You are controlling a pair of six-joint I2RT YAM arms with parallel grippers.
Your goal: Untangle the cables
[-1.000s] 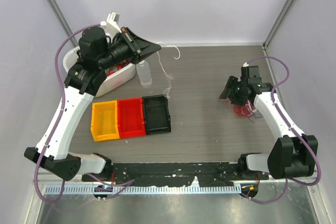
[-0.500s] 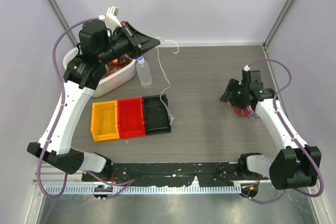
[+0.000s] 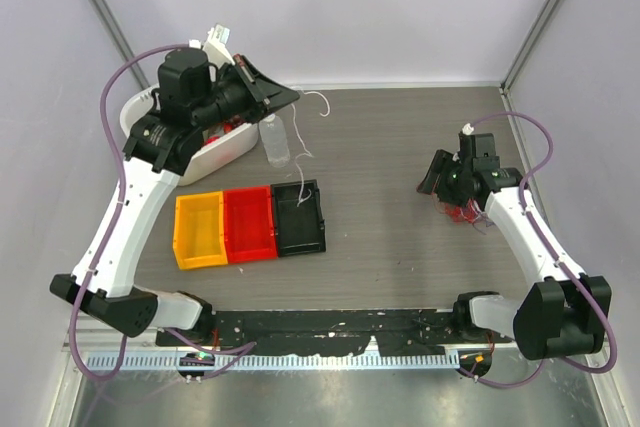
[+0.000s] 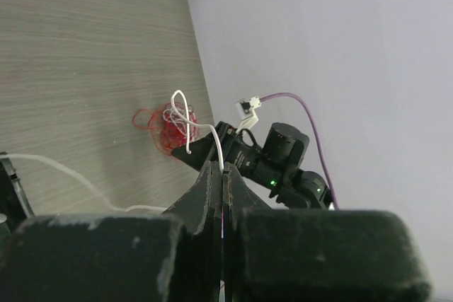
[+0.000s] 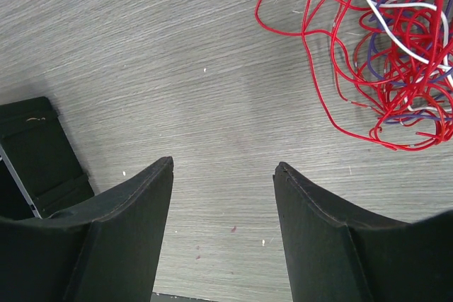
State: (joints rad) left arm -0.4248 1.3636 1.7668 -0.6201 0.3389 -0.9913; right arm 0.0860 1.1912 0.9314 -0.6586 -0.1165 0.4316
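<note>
The white cable's lower end [image 3: 301,196] is over the black bin [image 3: 299,224] and clear of the tangle, so my left gripper keeps letting the cable down until it gathers inside the bin, and then lets go.
The cables form a tangle [image 5: 400,40] of red, white and dark purple wire on the table, to the front and right of my right gripper's fingers [image 5: 223,165], which hang open over bare wood. From above, that tangle [image 3: 465,214] lies beside the right gripper [image 3: 437,175]. My left gripper [image 3: 292,95] is raised at the back left and shut on one white cable [image 3: 303,152], which dangles down over the black bin [image 3: 299,219]. In the left wrist view the white cable [image 4: 185,114] curls out of the closed jaws of the left gripper [image 4: 223,169], with the red tangle [image 4: 161,130] far below.
A white tub [image 3: 225,152] holding red items sits at the back left, with a clear bottle [image 3: 276,142] upright beside it. A yellow bin [image 3: 200,230] and a red bin [image 3: 249,224] stand in a row with the black one. The black bin's corner [image 5: 35,150] shows at the right wrist view's left edge.
The left gripper has drawn back slightly to the left with the white cable, and the cable's hanging end has swung over the black bin. The right arm has barely shifted.
</note>
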